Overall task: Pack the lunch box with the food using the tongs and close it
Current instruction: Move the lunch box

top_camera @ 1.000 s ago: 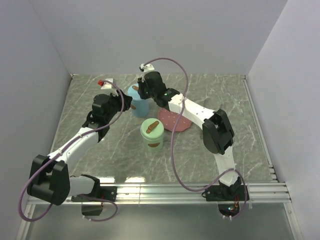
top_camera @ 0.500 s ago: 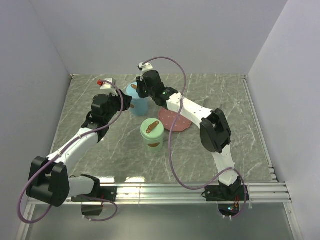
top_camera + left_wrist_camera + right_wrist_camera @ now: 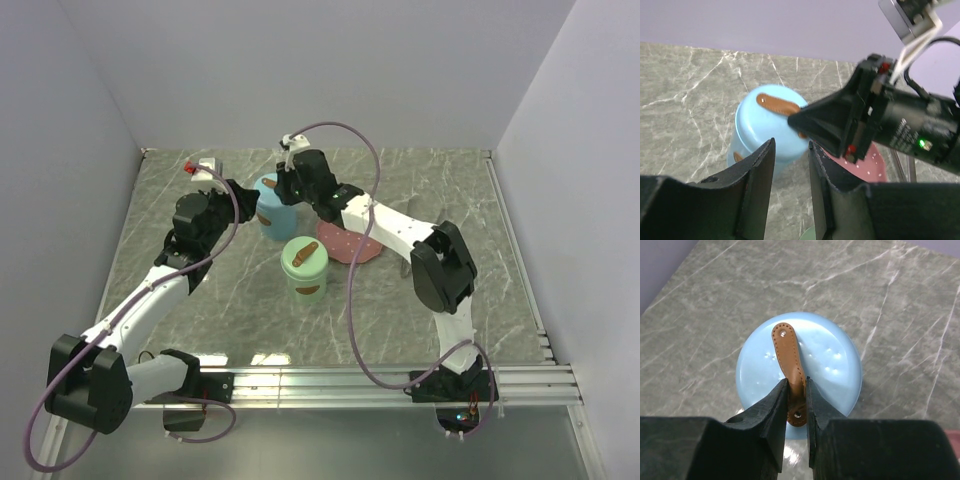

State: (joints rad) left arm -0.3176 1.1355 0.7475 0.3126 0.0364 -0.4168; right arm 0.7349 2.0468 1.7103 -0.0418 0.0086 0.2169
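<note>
My right gripper should go on moving the blue box by its strap (image 3: 269, 183) until the two boxes stand together, because the space (image 3: 256, 268) next to the green box is free.
A round blue lunch box (image 3: 270, 222) with a brown strap (image 3: 787, 352) across its lid (image 3: 835, 365) hangs from my right gripper over the back of the table. My right gripper (image 3: 796, 382) is above it, shut on that strap; it shows as a black wedge (image 3: 805, 120) in the left wrist view. My left gripper (image 3: 791, 145) hangs just left of the blue box (image 3: 765, 127), open, with nothing between its fingers (image 3: 762, 165). A green box (image 3: 303, 262) of the same kind, lid on, stands nearer me. The tongs lie on the table, right of the pink plate, and no food shows.
A pink dotted plate (image 3: 350, 245) lies right of the two boxes, partly under my right arm. Walls close the table on the left, back and right. A metal rail (image 3: 400, 380) runs along the near edge.
My left gripper has drawn back to the left, away from the blue box. The right gripper stays on the strap, and its arm has shifted a little to the right.
</note>
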